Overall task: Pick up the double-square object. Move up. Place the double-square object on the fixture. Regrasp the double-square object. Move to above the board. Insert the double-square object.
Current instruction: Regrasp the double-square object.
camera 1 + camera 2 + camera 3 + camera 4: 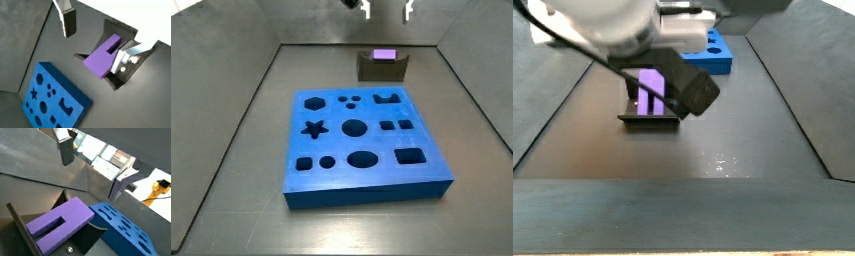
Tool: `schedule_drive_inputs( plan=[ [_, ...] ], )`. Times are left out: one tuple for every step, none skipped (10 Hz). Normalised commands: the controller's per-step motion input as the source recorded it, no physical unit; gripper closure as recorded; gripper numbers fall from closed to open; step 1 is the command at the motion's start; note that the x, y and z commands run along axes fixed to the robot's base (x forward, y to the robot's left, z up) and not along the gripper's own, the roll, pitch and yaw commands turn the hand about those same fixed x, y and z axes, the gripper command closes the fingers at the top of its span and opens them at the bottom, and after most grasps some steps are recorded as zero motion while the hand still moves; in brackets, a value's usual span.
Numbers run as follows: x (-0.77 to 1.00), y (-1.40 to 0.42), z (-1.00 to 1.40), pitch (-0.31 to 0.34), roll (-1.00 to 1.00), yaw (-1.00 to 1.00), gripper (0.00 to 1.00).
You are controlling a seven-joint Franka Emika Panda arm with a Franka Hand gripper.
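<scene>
My gripper will carry the light-purple double-square object (102, 59) with its two legs pointing away from the gripper, because a notch (117, 47) splits one end of the object.
The light-purple double-square object (103, 57) lies on the dark fixture (119, 81), its notched end showing in a wrist view (59, 223). In a side view the object (382, 55) sits on top of the fixture (381, 70) behind the blue board (358, 130). My gripper (95, 42) hangs above the fixture with its jaws wide apart and nothing between them. Both fingers (69, 22) are well clear of the object, above it. The gripper (385, 8) shows at the top edge of a side view.
The blue board with dark cut-outs (127, 233) lies flat beside the fixture (23, 225). Grey walls enclose the dark floor. In a side view the arm's wrist body (633, 25) hides part of the fixture (651, 122) and board (716, 55).
</scene>
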Motion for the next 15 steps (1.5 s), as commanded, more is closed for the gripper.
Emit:
schedule_drive_inputs(
  plan=[
    [-0.08,-1.0,0.85,0.068,1.0,0.02,0.0],
    [-0.09,-1.0,0.85,0.061,1.0,0.02,0.0],
    [-0.14,-1.0,0.77,0.047,1.0,0.02,0.0],
    [-0.13,-0.94,0.66,0.043,1.0,0.01,0.0],
    [-0.09,-0.73,0.39,0.04,1.0,0.01,0.0],
    [-0.07,-0.57,0.18,0.038,1.0,0.01,0.0],
    [-0.03,-0.33,0.03,0.035,1.0,0.01,0.0],
    [-0.03,-0.2,0.03,0.034,1.0,0.01,0.0],
    [-0.04,-0.03,0.04,0.031,1.0,0.02,0.0],
    [-0.04,-0.03,0.02,0.028,1.0,0.02,0.0],
    [-0.04,-0.04,0.01,0.022,1.0,0.02,0.0],
    [-0.04,-0.03,0.01,0.016,1.0,0.02,0.0],
    [-0.04,-0.03,0.01,0.01,1.0,0.02,0.0],
    [-0.03,-0.03,0.01,0.004,1.0,0.02,0.0],
    [-0.03,-0.03,0.01,-0.002,1.0,0.02,0.0]
  ],
)
